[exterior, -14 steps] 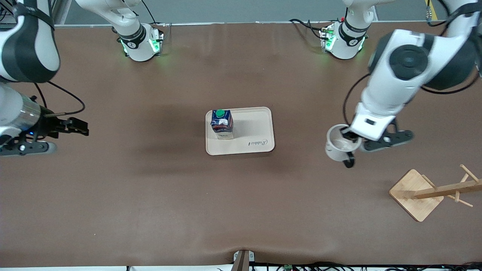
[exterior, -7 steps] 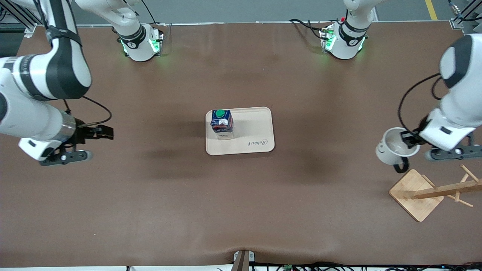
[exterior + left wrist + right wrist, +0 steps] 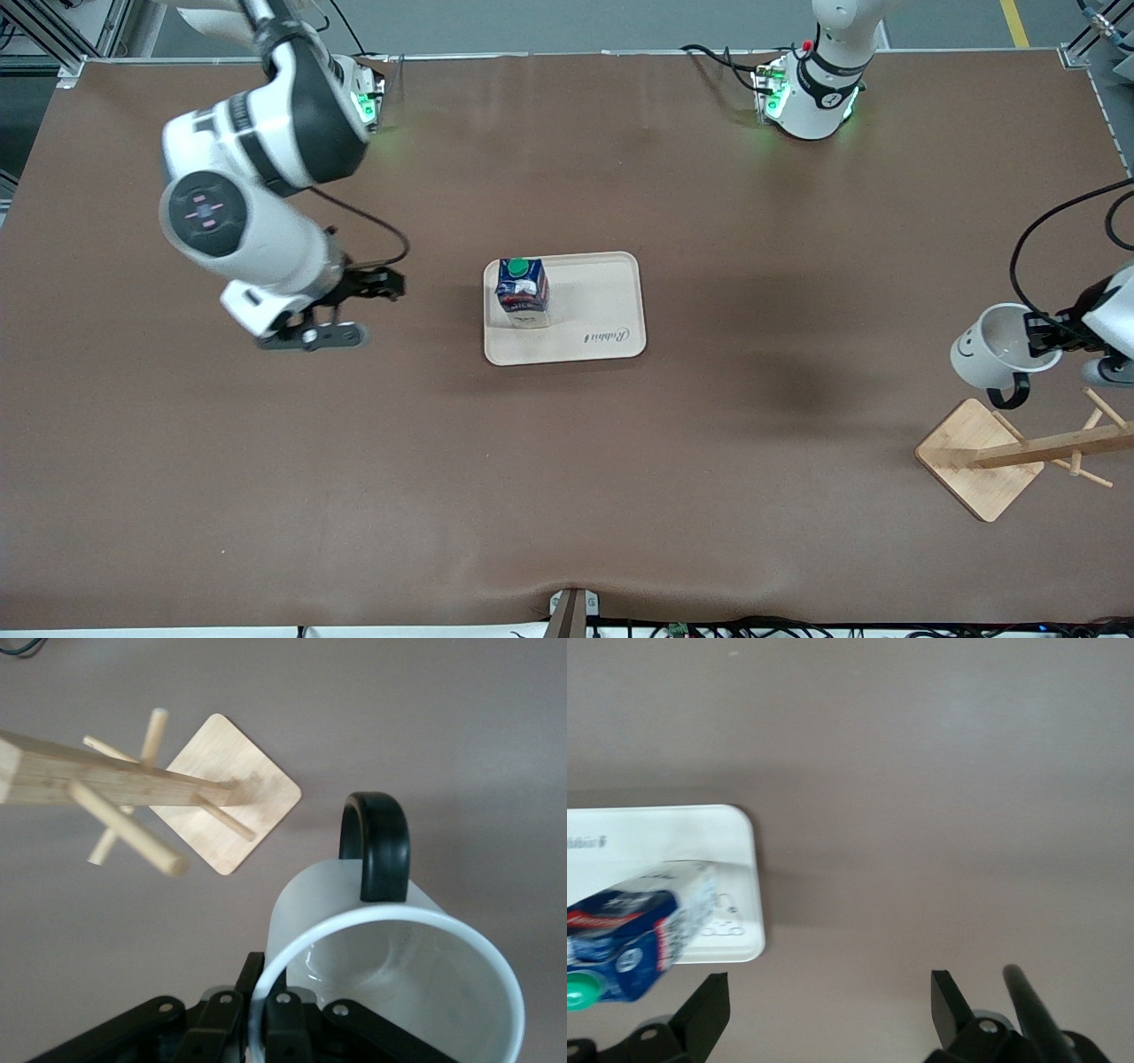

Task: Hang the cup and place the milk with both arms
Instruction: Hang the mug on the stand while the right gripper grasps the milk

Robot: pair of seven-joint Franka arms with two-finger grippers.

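Note:
Printed lines poke out beside the milk's base (image 3: pixel 523 292), so I expect a rabbit drawing on the tray to come into view when I lift the milk.
The white cup (image 3: pixel 994 350) with its smiley face and black handle hangs in my left gripper (image 3: pixel 1045 341), over the table just above the wooden rack's base (image 3: pixel 974 456). In the left wrist view the fingers (image 3: pixel 292 1028) pinch the rim of the cup (image 3: pixel 399 983), with its handle (image 3: pixel 376 846) pointing away from the gripper and the rack's pegs (image 3: pixel 133 828) close beside it. The milk (image 3: pixel 523 291) stands on the tray (image 3: pixel 602 306). My right gripper (image 3: pixel 390 285) is open and empty, beside the tray toward the right arm's end. The right wrist view (image 3: pixel 828 1001) shows the milk (image 3: pixel 629 939).
The wooden rack (image 3: pixel 1045 447) lies at the left arm's end of the table, its post and pegs slanting off the edge of the front view. The beige tray (image 3: pixel 673 837) sits mid-table. Brown tabletop surrounds both.
My left arm has carried the cup toward the left arm's end, close to the rack. My right arm has swung in from the right arm's end toward the tray.

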